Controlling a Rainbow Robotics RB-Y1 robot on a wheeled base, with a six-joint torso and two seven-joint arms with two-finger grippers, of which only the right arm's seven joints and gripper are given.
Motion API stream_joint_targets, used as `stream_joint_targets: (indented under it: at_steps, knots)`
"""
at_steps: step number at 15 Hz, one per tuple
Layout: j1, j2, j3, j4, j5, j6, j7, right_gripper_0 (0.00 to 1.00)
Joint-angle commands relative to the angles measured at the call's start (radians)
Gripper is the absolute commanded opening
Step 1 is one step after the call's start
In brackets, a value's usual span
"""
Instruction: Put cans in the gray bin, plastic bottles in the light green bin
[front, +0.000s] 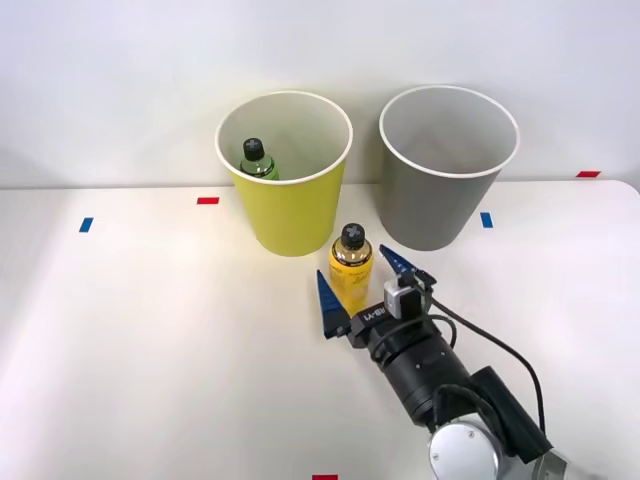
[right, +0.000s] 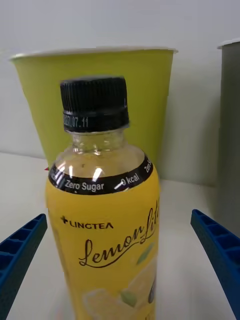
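Note:
The yellow bottle (front: 351, 270) will tip and lean when I drop it into the light green bin, because the bin has wide space (front: 303, 146) beside the green bottle.
A yellow plastic bottle (front: 350, 268) with a black cap stands upright on the table, just in front of the gap between the two bins. My right gripper (front: 365, 285) is open, one blue finger on each side of the bottle and neither touching it. Up close, the bottle (right: 107, 235) shows a yellow lemon tea label between the fingers (right: 20, 250). A green plastic bottle (front: 257, 160) with a black cap stands inside the light green bin (front: 290, 215). The gray bin (front: 435, 205) stands to its right, nothing visible inside. No cans are in view.
Small blue and red tape marks (front: 208, 200) dot the white table. The wall runs close behind both bins. The light green bin (right: 75, 95) rises right behind the bottle in the wrist view, with the gray bin's edge (right: 230, 135) beside it.

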Motion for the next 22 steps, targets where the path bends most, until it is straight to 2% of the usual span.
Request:
stream_joint_targets:
  at_steps: [1,4,6,7,8,15,19,22]
  knots:
    - [-0.006,0.007,-0.008,0.009,0.008,-0.001,-0.004,1.00]
    - [-0.006,-0.002,-0.009,0.009,0.020,-0.001,-0.006,0.99]
    - [-0.006,-0.008,-0.011,0.009,0.032,-0.001,-0.007,0.24]
    - [-0.006,-0.013,-0.009,0.009,0.032,-0.001,-0.009,0.03]
    - [-0.005,-0.013,-0.009,0.009,0.032,-0.001,-0.012,0.00]
    - [0.008,-0.008,-0.032,-0.001,0.086,0.005,-0.041,0.00]
    - [0.114,-0.037,-0.182,-0.152,0.120,0.248,-0.049,0.00]
    - [0.176,-0.102,-0.207,-0.259,0.138,0.269,-0.052,0.00]
